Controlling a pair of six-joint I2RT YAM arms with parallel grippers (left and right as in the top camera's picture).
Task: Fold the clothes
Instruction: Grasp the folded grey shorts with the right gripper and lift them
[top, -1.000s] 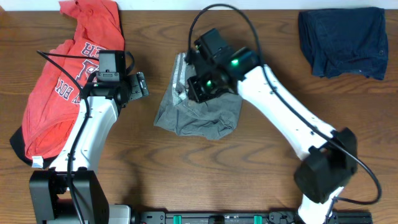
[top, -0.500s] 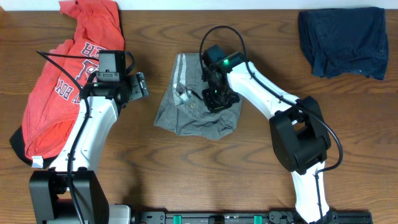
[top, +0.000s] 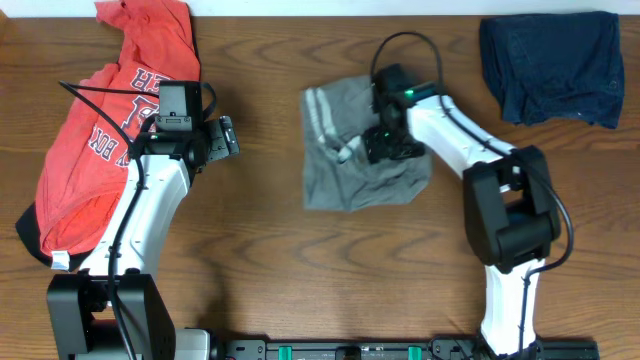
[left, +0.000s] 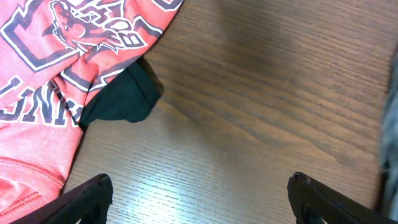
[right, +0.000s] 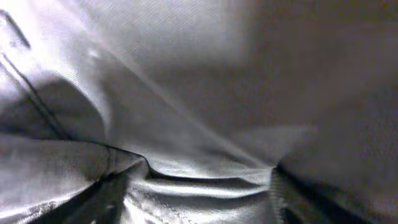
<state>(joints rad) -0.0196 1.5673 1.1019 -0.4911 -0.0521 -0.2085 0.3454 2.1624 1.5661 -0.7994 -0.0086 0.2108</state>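
My right gripper should take the striped waistband (top: 324, 122) and bring the shorts onto the navy garment, because it straddles a fold in the shorts' middle (right: 205, 180), away from that waistband.
The grey-olive shorts (top: 362, 172) lie bunched in the middle of the table, the striped waistband (top: 322, 118) at their left. My right gripper (top: 386, 140) presses down on their upper right part. In the right wrist view its dark fingers (right: 102, 196) stand wide apart, with a raised fold of the shorts (right: 186, 93) lying between them, so the right gripper (right: 196, 193) is open. My left gripper (top: 226, 136) hovers open over bare wood, right of the red-orange T-shirt (top: 95, 140). The left gripper (left: 199, 199) holds nothing. A dark navy garment (top: 552, 66) lies at the far right.
The T-shirt (left: 56, 62) has a black patch (left: 121, 102) at its edge, just ahead of my left fingers. The shorts' edge (left: 392, 143) shows at the right border of the left wrist view. Wooden tabletop (top: 300, 270) runs along the front.
The right gripper has dragged the shorts to the right and slightly back, and its jaws have parted. The left arm has not moved.
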